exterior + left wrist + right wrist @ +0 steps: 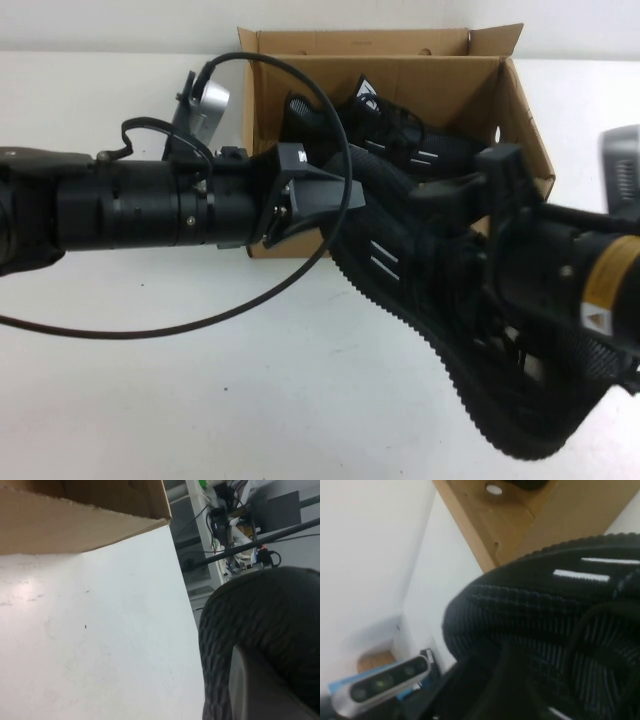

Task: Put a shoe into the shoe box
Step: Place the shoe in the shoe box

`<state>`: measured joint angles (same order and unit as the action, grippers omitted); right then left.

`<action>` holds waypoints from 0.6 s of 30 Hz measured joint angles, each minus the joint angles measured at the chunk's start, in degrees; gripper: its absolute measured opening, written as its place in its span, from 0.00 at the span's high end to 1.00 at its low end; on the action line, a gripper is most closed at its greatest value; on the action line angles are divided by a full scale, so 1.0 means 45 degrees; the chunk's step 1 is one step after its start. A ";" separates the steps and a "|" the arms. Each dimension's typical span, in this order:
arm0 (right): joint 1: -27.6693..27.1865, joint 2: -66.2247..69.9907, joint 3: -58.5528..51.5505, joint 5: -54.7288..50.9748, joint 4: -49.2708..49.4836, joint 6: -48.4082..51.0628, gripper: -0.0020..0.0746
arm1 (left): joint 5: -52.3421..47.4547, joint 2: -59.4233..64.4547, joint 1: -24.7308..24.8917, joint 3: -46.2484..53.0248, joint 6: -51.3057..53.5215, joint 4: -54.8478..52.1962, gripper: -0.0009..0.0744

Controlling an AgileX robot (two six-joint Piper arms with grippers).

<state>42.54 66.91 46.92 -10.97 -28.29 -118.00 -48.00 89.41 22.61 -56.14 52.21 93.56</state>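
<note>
Next, I open my left gripper, which is holding the slanted shoe's toe end (352,222) at the front of the box, and move it away before my right gripper lowers the shoe into the box.
A black knit shoe (400,270) with white dashes hangs slanted in front of the open cardboard shoe box (350,45), toe end near the box's front wall, heel end toward the lower right. My left gripper (318,195) is shut on its toe end; the left wrist view shows a grey finger (250,690) pressed on the ribbed sole (265,615). My right gripper (465,195) is shut on the shoe's middle, and the shoe fills the right wrist view (545,610). A second, identical shoe (400,135) lies inside the box.
The white table (200,400) spreads in front of the box. A black cable (150,330) loops from the left arm over the table. The box's corner (75,520) is close to the left gripper, and its side with the oval hole (520,525) is near the right gripper.
</note>
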 joint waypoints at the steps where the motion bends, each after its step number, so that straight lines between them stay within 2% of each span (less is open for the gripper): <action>1: 0.0000 0.0205 -0.0030 0.0291 -0.0318 0.0000 0.40 | 0.0000 0.0000 -0.0026 0.0000 0.0000 0.0000 0.83; 2: 0.0000 0.0346 -0.0036 0.0528 -0.0544 0.0000 0.50 | 0.0000 0.0000 -0.0080 0.0000 0.0024 0.0000 0.83; 4: -0.0024 0.0604 -0.0111 0.1047 -0.0901 0.0000 0.76 | 0.0035 0.0000 -0.0195 -0.0019 0.0030 0.0167 0.83; 5: -0.0051 0.0678 -0.0130 0.1229 -0.0981 0.0000 0.81 | 0.0064 0.0000 -0.0225 -0.0019 0.0055 0.0234 0.83; 7: -0.0103 0.0783 -0.0130 0.1419 -0.1071 0.0000 0.87 | 0.0091 0.0000 -0.0247 -0.0019 0.0220 0.0282 0.83; 11: -0.0117 0.0802 -0.0141 0.1414 -0.1140 0.0000 0.87 | 0.0114 0.0000 -0.0255 -0.0019 0.0404 0.0322 0.81; 12: -0.0117 0.0802 -0.0141 0.1414 -0.1163 0.0000 0.87 | 0.0114 0.0000 -0.0255 -0.0019 0.0404 0.0390 0.77; 14: -0.0117 0.0802 -0.0141 0.1455 -0.1312 0.0000 0.87 | 0.0091 0.0000 -0.0255 -0.0019 0.0404 0.0572 0.63; 17: -0.0117 0.0682 -0.0141 0.1638 -0.1897 0.0000 0.88 | -0.0047 0.0000 -0.0231 -0.0029 0.0404 0.0565 0.29; 18: -0.0117 0.0562 -0.0141 0.1722 -0.2200 0.0000 0.88 | -0.0069 0.0000 -0.0209 -0.0029 0.0404 0.0565 0.21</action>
<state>42.02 69.44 46.29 -3.22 -38.19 -118.00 -48.31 89.41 21.67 -56.27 54.03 96.11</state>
